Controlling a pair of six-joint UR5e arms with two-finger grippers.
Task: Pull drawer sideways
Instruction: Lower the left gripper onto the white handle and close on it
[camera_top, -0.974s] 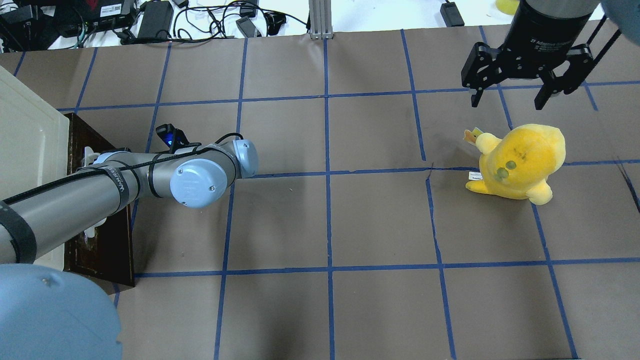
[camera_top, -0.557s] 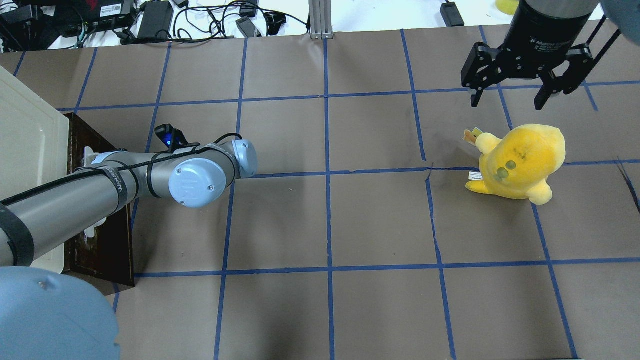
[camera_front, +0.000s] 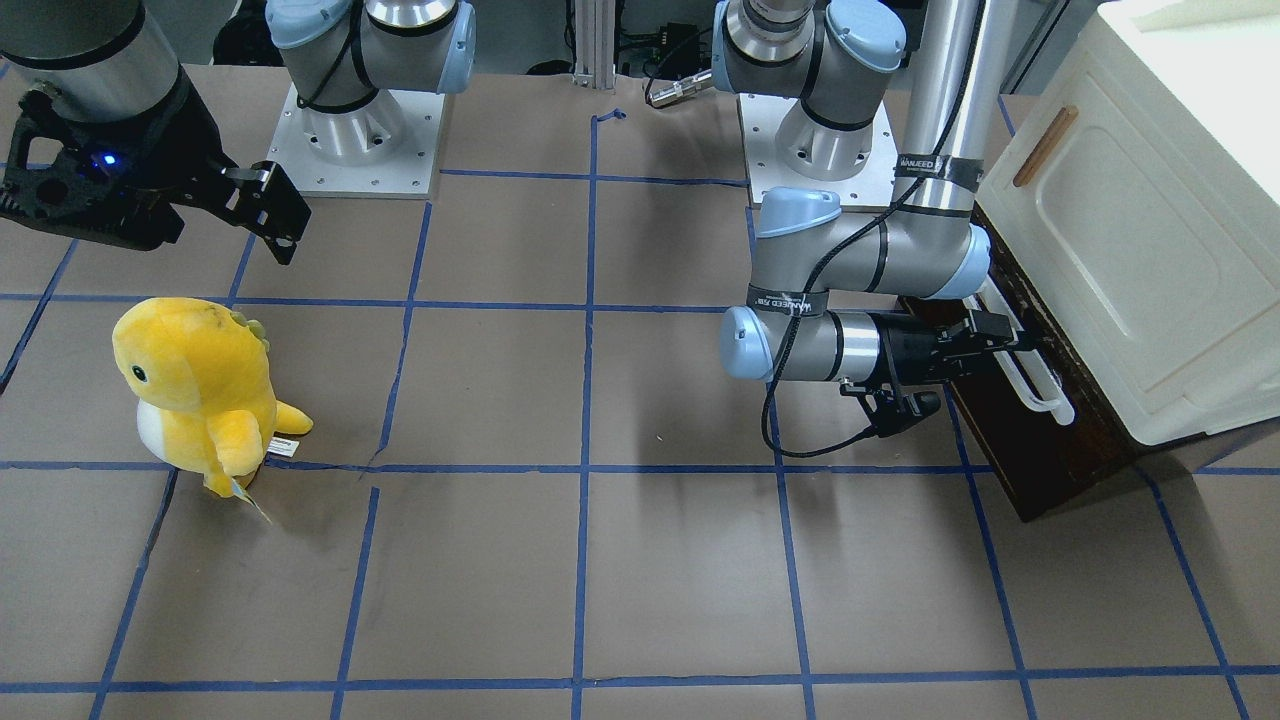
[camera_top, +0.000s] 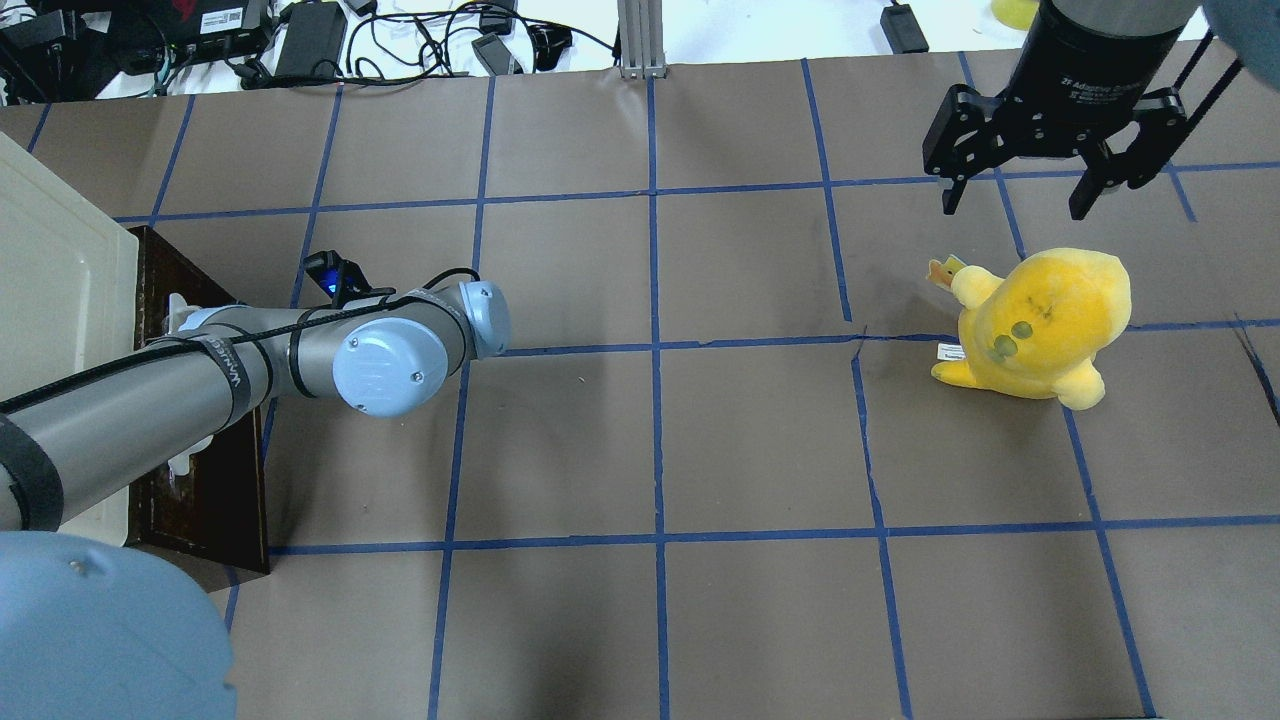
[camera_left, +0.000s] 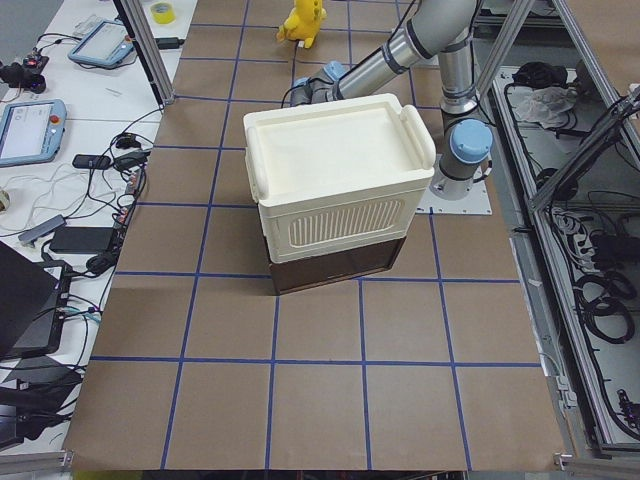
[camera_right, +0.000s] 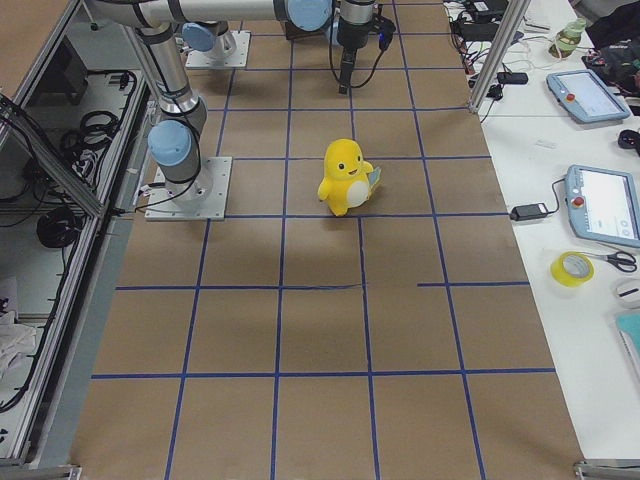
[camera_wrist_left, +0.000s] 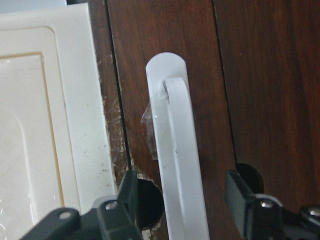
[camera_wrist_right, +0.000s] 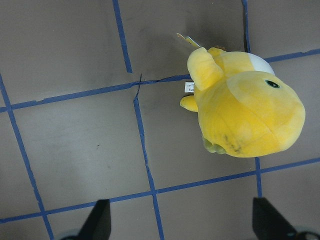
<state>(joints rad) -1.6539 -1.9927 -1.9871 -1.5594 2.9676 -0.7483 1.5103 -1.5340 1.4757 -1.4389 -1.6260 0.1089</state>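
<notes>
My gripper will pull the drawer's handle, and the drawer will slide straight out while the cabinet stays in place, because straight gaps (camera_wrist_left: 225, 85) run along the edges of the drawer's dark brown front (camera_wrist_left: 165, 32).
The drawer's dark brown front (camera_front: 1040, 455) sits at the foot of a cream cabinet (camera_front: 1150, 230), with a long white bar handle (camera_front: 1042, 388). It also shows in the overhead view (camera_top: 205, 490) and the left wrist view (camera_wrist_left: 260, 100). My left gripper (camera_front: 1003, 335) is at the handle's middle. In the left wrist view the handle (camera_wrist_left: 175, 150) runs between its two fingers (camera_wrist_left: 127, 197), and the left gripper (camera_wrist_left: 182, 210) is open around it. My right gripper (camera_top: 1015, 208) is open and empty, high over the far right of the table.
A yellow plush toy (camera_top: 1040, 325) stands on the table's right side, below the right gripper, and shows in the right wrist view (camera_wrist_right: 245, 110). The cabinet door carries a small wooden handle (camera_front: 1045, 145). Cables and power bricks (camera_top: 300, 40) lie past the far edge.
My left arm has shifted a little to the left, toward the drawer front. The right arm and the plush have not moved.
</notes>
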